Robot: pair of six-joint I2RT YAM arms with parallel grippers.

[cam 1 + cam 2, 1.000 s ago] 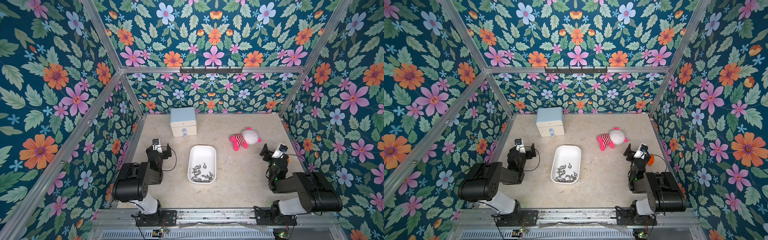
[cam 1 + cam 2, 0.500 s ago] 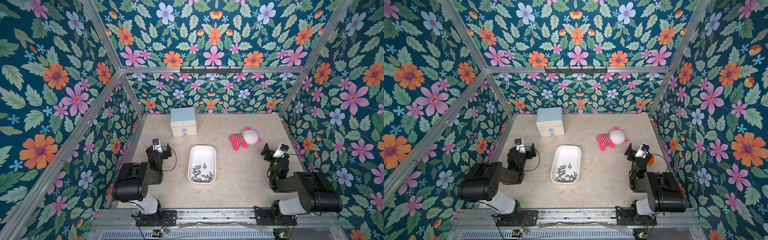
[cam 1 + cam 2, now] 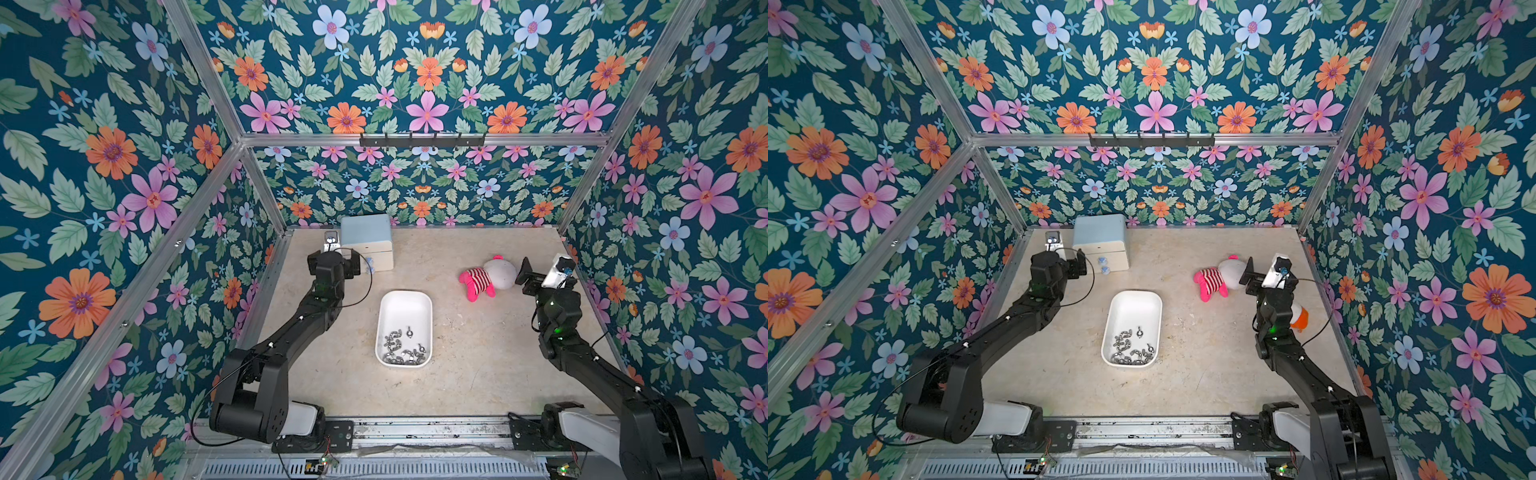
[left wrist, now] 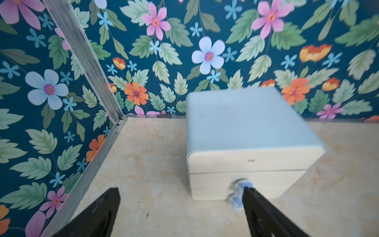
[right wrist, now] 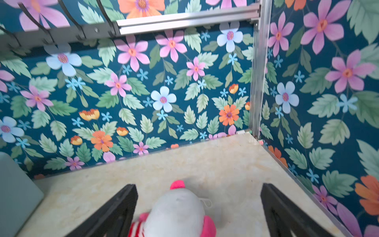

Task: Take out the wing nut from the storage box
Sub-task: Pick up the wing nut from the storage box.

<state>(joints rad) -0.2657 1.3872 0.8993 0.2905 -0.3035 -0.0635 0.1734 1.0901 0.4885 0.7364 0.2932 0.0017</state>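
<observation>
The single wing nut (image 3: 1139, 330) is lying clear of the heap. My left gripper keeps going into the storage box (image 3: 1133, 320) and closes on that wing nut.
The storage box (image 3: 405, 307) (image 3: 1135, 306) is a white open tub lying mid-floor in both top views. Several metal wing nuts (image 3: 400, 352) (image 3: 1130, 354) are heaped at its near end, and a single wing nut (image 3: 409, 331) (image 3: 1139, 331) lies apart from the heap. My left gripper (image 3: 334, 259) (image 4: 180, 189) is open and empty, raised near the back left, well behind the box. My right gripper (image 3: 544, 272) (image 5: 199, 186) is also open and empty, off to the right of the box. No wrist view shows the box.
A pale-blue-topped mini chest of drawers (image 3: 368, 239) (image 4: 246, 133) stands at the back left, its knobs (image 4: 239, 184) just past one left finger. A pink and white plush toy (image 3: 488, 276) (image 5: 176, 213) lies under the right gripper. An orange and white object (image 3: 1299, 316) sits by the right wall.
Both arms have unfolded and lifted, carrying their grippers toward the back: the left toward the drawers, the right up to the plush toy. Both stayed open.
</observation>
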